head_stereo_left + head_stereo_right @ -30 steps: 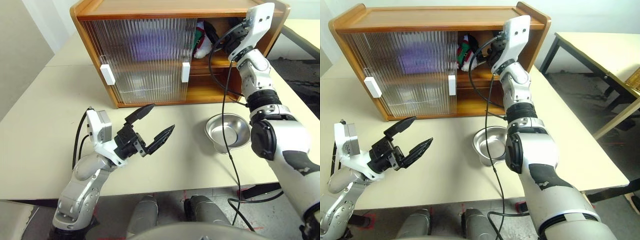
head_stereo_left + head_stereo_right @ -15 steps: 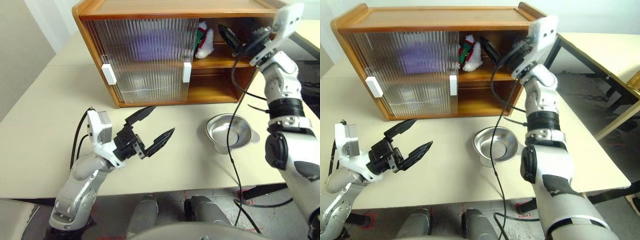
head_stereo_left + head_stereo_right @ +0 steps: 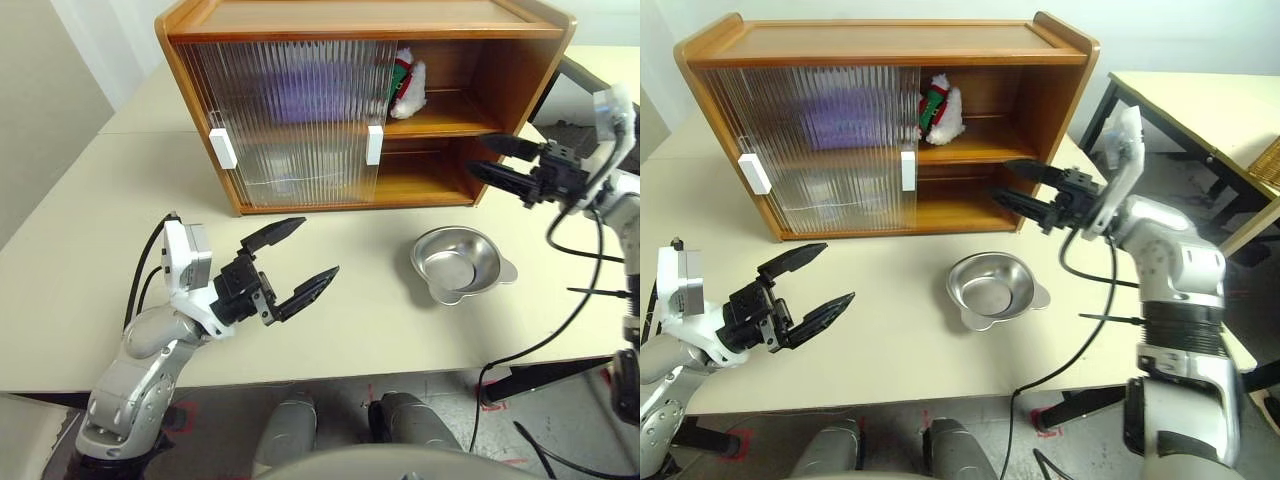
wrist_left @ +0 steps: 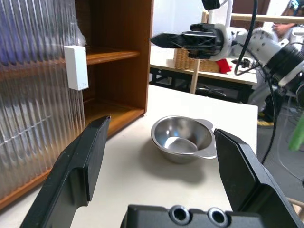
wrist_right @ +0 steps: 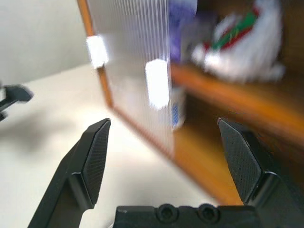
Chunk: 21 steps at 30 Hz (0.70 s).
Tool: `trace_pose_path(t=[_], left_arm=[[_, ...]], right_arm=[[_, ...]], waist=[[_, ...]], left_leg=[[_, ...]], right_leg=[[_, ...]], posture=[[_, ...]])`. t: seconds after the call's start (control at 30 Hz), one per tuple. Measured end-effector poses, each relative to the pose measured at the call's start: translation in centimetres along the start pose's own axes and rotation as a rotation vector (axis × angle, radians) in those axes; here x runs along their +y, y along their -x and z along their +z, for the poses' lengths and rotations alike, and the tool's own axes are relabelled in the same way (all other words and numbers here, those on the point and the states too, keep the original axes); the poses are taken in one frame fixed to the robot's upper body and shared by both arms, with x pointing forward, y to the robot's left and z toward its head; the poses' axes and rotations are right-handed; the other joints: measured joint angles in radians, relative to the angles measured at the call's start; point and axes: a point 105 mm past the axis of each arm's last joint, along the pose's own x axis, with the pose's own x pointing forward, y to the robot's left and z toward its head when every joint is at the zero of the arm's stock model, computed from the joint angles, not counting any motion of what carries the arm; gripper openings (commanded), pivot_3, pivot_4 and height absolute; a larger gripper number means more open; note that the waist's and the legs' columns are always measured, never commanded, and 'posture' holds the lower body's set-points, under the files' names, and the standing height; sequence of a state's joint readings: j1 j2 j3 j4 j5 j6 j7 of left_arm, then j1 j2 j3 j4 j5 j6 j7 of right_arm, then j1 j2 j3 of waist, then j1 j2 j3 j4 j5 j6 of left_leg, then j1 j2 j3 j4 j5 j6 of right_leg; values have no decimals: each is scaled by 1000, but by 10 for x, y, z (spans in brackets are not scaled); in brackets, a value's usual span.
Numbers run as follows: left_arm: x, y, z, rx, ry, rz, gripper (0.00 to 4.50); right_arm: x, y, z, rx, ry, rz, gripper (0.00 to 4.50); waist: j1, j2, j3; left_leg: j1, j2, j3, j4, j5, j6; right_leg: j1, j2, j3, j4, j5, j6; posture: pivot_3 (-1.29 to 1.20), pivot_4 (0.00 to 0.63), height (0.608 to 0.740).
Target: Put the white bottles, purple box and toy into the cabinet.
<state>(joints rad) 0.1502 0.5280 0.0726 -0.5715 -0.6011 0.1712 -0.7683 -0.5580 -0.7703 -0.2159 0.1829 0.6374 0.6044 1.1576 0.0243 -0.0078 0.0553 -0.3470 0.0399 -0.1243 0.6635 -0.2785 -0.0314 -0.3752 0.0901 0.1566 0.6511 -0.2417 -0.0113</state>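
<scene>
My open right gripper should keep going down, since the steel bowl's tab sticks out free toward my right gripper's side, and close on that tab.
The cabinet (image 3: 460, 60) stands at the back of the table, with both ribbed doors slid to its left half and the right half exposed. The toy (image 3: 408, 82) sits on the upper shelf beside the door edge. Behind the doors the purple box (image 3: 300, 95) shows as a lilac blur. On the lower shelf, behind the door edge, a white shape with blue print (image 5: 176, 114) may be one of the white bottles. My right gripper (image 3: 478, 154) hangs open and empty in front of the cabinet's right side. My left gripper (image 3: 320, 246) is open and empty over the near table.
A round steel bowl (image 3: 458, 262) sits on the table (image 3: 90, 250) in front of the cabinet's exposed half, between the two grippers. A second table (image 3: 1200, 100) stands to the right, across a gap of floor. White handles (image 3: 222, 148) mark the sliding doors.
My right gripper has drawn out of the upper shelf, back and down to the right, empty. The toy stays on the shelf. The left gripper has hardly moved.
</scene>
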Motion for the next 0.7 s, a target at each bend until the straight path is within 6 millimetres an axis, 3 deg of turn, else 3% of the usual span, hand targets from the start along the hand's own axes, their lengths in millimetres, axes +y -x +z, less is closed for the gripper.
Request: trace_pose_path(t=[0.2, 0.27, 0.37, 0.7], left_arm=[[-3, 9, -10, 84, 4, -70, 4500], [-4, 11, -12, 104, 6, -87, 4500], [-9, 18, -18, 213, 28, -181, 4500], [-21, 17, -26, 298, 19, -312, 4500]], right_arm=[[-15, 44, -29, 165, -233, -123, 4473], [-17, 49, -32, 176, -267, -141, 4473], [-14, 75, -58, 308, -399, -219, 4473], [-3, 99, -94, 513, -594, -350, 4473]], waist=[[0, 0, 4], [-5, 2, 5], [-3, 2, 6], [-5, 5, 12]], left_leg=[[-3, 0, -2, -3, -2, -2], [-4, 1, -2, -4, -3, -4], [-9, 1, -3, -4, -4, -4], [-11, -1, -1, -2, -6, -1]], right_leg=[[-4, -2, 0, 0, -4, -2], [-7, 0, 0, 0, -5, -3], [-9, 1, 0, 1, -8, -3], [-10, 2, 0, 0, -12, 2]], posture=[[39, 92, 740], [38, 92, 740], [32, 92, 740], [23, 93, 740]])
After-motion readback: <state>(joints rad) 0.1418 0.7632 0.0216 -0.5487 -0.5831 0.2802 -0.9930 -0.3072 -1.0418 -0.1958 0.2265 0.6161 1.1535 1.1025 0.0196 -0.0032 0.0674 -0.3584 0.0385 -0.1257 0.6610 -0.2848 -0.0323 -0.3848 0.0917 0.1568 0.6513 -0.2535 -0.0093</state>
